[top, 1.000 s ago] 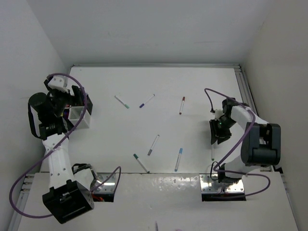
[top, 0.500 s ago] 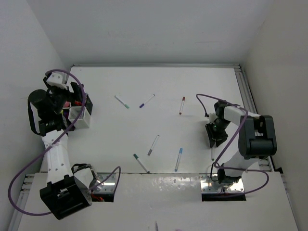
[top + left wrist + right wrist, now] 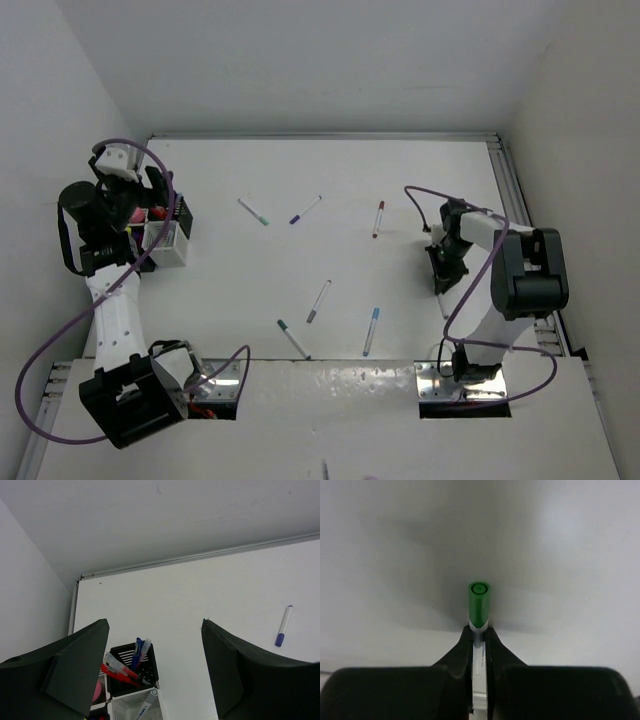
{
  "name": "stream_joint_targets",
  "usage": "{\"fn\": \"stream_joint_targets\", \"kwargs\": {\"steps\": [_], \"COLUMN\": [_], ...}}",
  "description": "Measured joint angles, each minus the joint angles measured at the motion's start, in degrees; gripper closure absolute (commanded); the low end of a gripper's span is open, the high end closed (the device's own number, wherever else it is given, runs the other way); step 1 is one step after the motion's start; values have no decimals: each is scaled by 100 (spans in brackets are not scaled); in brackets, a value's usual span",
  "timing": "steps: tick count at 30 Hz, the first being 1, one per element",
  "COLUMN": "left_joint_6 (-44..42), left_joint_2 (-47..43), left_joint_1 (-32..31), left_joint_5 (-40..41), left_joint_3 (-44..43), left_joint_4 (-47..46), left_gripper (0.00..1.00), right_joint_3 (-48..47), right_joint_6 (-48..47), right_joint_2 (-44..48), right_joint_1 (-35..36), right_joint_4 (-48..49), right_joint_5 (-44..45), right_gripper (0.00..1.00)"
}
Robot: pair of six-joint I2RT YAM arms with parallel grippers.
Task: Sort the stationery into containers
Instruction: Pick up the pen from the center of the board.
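Next, my left gripper takes the green-capped pen by its cap (image 3: 479, 601) in the middle of the table, because the holders (image 3: 168, 247) are far across the table from the pen in my right gripper.
My right gripper (image 3: 443, 268) is shut on a white pen with a green cap (image 3: 479, 605) at the right of the table. The cap sticks out past the fingertips (image 3: 465, 636) in the right wrist view, where the gripper (image 3: 479, 630) points at bare white table. My left gripper (image 3: 158, 203) is open and empty above the containers at the far left. These are two white holders (image 3: 166, 242) and two black holders (image 3: 160, 213). In the left wrist view the gripper (image 3: 155, 625) hangs over one black holder (image 3: 150, 672), which holds blue and red pens (image 3: 120, 672). One white holder (image 3: 120, 707) holds a grey-capped pen.
Several loose pens lie on the table: green-capped (image 3: 254, 211), purple (image 3: 305, 209), red (image 3: 379, 218), grey (image 3: 319, 300), teal (image 3: 292, 338) and blue (image 3: 371, 331). The purple pen also shows in the left wrist view (image 3: 283, 626). Walls close in at left, back and right.
My right gripper has shifted left and toward the back while its wrist turned, with the pen in it. My left gripper has drifted slightly left over the containers.
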State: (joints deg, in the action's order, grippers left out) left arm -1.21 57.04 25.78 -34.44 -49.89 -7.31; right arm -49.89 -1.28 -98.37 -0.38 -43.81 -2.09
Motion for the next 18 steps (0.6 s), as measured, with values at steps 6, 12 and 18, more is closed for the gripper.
{"fn": "stream_joint_targets", "kwargs": {"steps": [6, 12, 18], "left_joint_6": [22, 24, 133], "left_joint_2": [61, 57, 9], "left_joint_1": [0, -24, -24], "left_joint_5": [46, 83, 90], "left_joint_3": [-11, -11, -11], "left_joint_4": [-59, -101, -105], "left_gripper": [19, 19, 19], "right_joint_3": [-597, -501, -365], "right_joint_6": [-15, -42, -22], "right_joint_2": [-133, -168, -155], "right_joint_1": [341, 396, 433], "right_joint_4": [861, 1246, 1311], "right_joint_5": [-157, -136, -55], "right_gripper": [84, 73, 76]}}
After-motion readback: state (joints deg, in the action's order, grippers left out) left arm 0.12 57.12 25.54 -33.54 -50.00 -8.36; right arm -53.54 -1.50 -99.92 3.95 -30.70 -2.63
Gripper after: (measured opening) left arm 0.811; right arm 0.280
